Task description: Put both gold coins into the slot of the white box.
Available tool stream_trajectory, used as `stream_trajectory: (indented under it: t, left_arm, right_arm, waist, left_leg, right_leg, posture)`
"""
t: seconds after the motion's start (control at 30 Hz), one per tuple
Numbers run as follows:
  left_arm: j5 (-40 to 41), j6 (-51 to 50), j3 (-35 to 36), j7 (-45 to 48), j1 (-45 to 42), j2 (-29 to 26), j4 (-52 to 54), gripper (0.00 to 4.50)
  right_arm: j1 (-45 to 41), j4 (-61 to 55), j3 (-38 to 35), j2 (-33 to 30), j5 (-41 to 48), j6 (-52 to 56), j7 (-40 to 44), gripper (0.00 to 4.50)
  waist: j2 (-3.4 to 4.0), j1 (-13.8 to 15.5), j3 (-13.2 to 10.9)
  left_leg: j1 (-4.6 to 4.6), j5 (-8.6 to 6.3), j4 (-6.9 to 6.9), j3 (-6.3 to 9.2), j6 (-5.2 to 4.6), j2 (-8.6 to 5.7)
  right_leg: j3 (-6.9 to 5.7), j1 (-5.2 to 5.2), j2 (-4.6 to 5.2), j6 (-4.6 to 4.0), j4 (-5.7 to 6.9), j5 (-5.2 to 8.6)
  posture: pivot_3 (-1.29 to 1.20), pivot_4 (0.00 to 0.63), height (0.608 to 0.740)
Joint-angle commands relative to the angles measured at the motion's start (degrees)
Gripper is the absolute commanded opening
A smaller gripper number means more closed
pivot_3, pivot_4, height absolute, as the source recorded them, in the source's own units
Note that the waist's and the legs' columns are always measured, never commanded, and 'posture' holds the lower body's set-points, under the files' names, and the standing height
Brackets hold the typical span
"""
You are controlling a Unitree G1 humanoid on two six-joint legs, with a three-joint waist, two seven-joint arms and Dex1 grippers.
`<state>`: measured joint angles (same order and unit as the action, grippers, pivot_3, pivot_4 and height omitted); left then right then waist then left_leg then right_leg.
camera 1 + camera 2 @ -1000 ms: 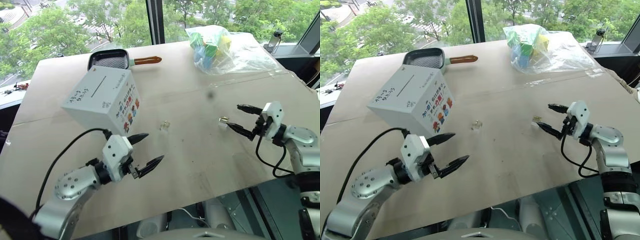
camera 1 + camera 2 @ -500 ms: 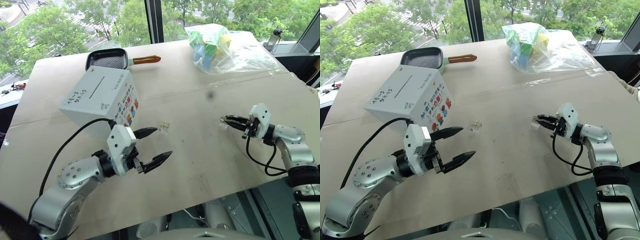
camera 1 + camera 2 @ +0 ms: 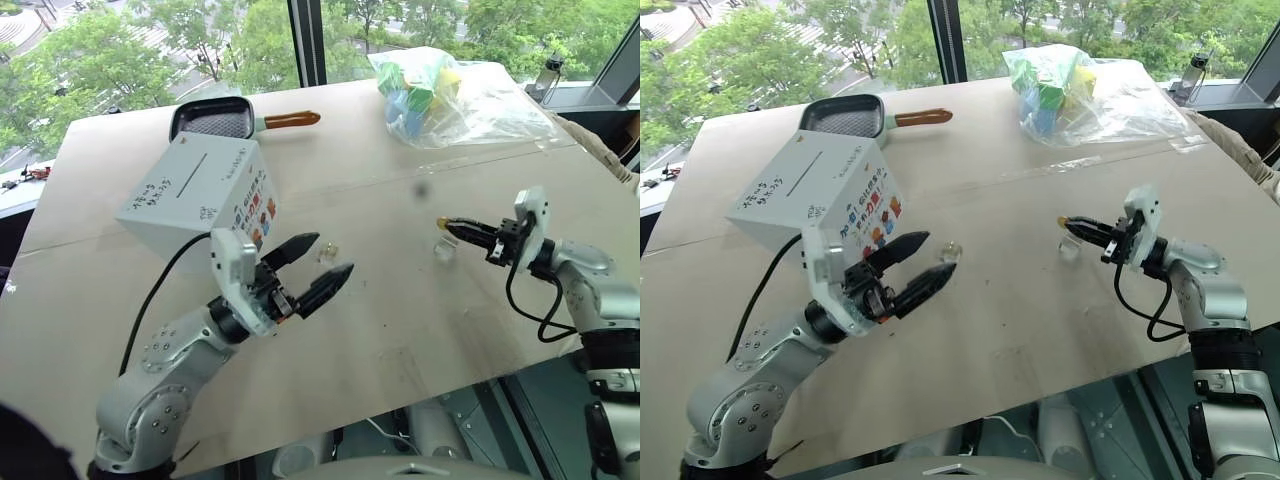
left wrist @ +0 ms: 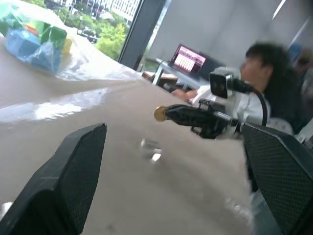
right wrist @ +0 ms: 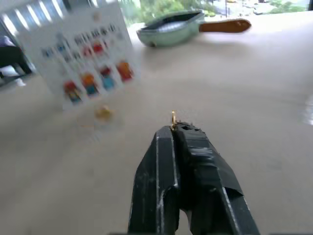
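Next, my left gripper takes the coin [image 3: 442,223] by its free edge and inserts it, since my right gripper holds a gold coin far from the white box's slot [image 3: 191,175].
The white box [image 3: 200,195] stands tilted at the table's left, its slot [image 3: 197,166] on the upper face. My right gripper [image 3: 447,224] hangs above the table at the right, shut on a gold coin [image 4: 160,113] that pokes from its tips. Just below it sits a small clear block [image 3: 443,250]. The other gold coin [image 5: 103,113] rests on a second clear block [image 3: 951,251] near the box's front corner. My left gripper [image 3: 334,253] is open, raised off the table, its fingertips well above and short of that block and holding nothing.
A dark square pan [image 3: 215,118] with an orange handle lies behind the box. A clear bag of coloured blocks [image 3: 440,90] sits at the back right. A person [image 4: 274,73] and a laptop [image 4: 188,58] are beyond the table's right side.
My right gripper shut on the coin and lifted it off its clear block, which stayed on the table. My left gripper rose, rolled and shifted right towards the coin in my right gripper.
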<state>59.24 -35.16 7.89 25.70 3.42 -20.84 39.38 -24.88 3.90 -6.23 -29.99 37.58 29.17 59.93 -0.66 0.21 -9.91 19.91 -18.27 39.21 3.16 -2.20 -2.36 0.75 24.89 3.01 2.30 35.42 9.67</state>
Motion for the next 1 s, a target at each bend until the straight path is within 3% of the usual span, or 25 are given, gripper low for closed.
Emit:
stream_trajectory:
  t: [0.03, 0.27, 0.37, 0.53, 0.63, 0.67, 0.83, 0.93, 1.0]
  left_arm:
    - [11.28, -0.36, -0.65, -5.21, -2.09, 5.72, -2.69, 4.5]
    - [19.55, -0.22, -1.86, -5.92, -4.76, 10.02, -5.28, 4.5]
    - [20.06, -0.56, -2.43, -4.6, -4.54, 9.6, -5.13, 3.79]
    - [21.88, -0.11, -2.59, -3.17, -4.0, 9.88, -4.48, 1.43]
    - [22.21, -0.09, -2.87, -2.74, -4.08, 9.84, -4.56, 0.24]
    - [22.19, -0.23, -3.13, -2.35, -4.02, 9.7, -4.57, 0.04]
    - [20.87, -1.04, -4.7, 0.27, -3.51, 8.19, -4.48, 0.04]
    - [20.47, -0.29, -3.27, 0.58, -4.42, 6.88, -5.5, 0.0]
    - [19.64, 0.16, -1.37, -0.06, -5.51, 4.85, -5.71, 0.0]
  right_arm:
    - [-0.78, -9.8, -0.55, 4.57, 11.18, 10.03, -4.16, 0.04]
    - [-0.92, -19.36, 1.03, 15.48, 23.67, 18.67, -14.98, 0.04]
    - [0.1, -21.93, 2.19, 17.55, 25.94, 20.17, -17.18, 0.0]
    - [1.01, -23.56, 3.34, 18.72, 27.94, 20.9, -18.92, 0.0]
    - [1.09, -23.99, 3.65, 18.38, 28.64, 21.32, -19.18, 0.0]
    - [1.17, -24.17, 3.81, 18.16, 28.8, 21.5, -19.13, 0.0]
    - [0.84, -24.11, 4.04, 17.48, 29.75, 22.45, -20.51, 0.0]
    - [0.27, -24.1, 4.04, 16.74, 30.46, 23.46, -21.26, 0.89]
    - [0.33, -24.32, 4.01, 15.96, 29.08, 22.97, -21.55, 1.91]
  waist:
    - [-0.01, 0.08, 0.0]
    - [0.0, 0.38, 0.0]
    - [0.0, 0.38, 0.0]
    - [0.0, 0.36, 0.0]
    - [0.0, 0.32, 0.0]
    - [0.0, 0.29, 0.0]
    - [0.0, 0.18, 0.0]
    - [0.0, 0.03, 0.0]
    - [0.0, -0.07, 0.0]
  left_leg:
    - [0.01, 0.0, 0.01, 0.04, 0.0, 0.0]
    - [0.03, 0.11, 0.04, 0.07, 0.19, -0.14]
    - [0.03, 0.12, 0.03, 0.07, 0.2, -0.19]
    - [0.05, 0.12, 0.03, 0.08, 0.19, -0.26]
    - [0.05, 0.12, 0.03, 0.09, 0.19, -0.27]
    - [0.05, 0.12, 0.03, 0.1, 0.19, -0.27]
    - [0.05, 0.11, 0.03, 0.12, 0.18, -0.27]
    - [0.05, 0.11, 0.03, 0.12, 0.18, -0.27]
    - [0.05, 0.09, 0.03, 0.12, 0.14, -0.26]
  right_leg:
    - [-0.03, 0.0, 0.0, 0.0, 0.02, 0.0]
    - [-0.08, 0.0, 0.0, 0.0, 0.03, 0.01]
    - [-0.21, 0.0, -0.03, 0.0, 0.02, 0.01]
    - [-0.25, 0.0, -0.1, 0.02, 0.01, 0.03]
    - [-0.27, 0.0, -0.12, 0.02, 0.01, 0.03]
    - [-0.28, 0.0, -0.13, 0.02, 0.02, 0.03]
    - [-0.29, 0.0, -0.15, 0.02, 0.01, 0.04]
    - [-0.29, 0.0, -0.15, 0.01, 0.01, 0.05]
    - [-0.3, 0.0, -0.15, 0.0, 0.01, 0.06]
  posture:
    - [0.0, 0.15, 0.721]
    - [0.0, 0.15, 0.721]
    - [0.0, 0.15, 0.721]
    - [0.0, 0.15, 0.721]
    - [0.0, 0.15, 0.721]
    - [0.0, 0.15, 0.721]
    - [0.0, 0.15, 0.721]
    - [0.0, 0.15, 0.721]
    - [0.0, 0.15, 0.721]
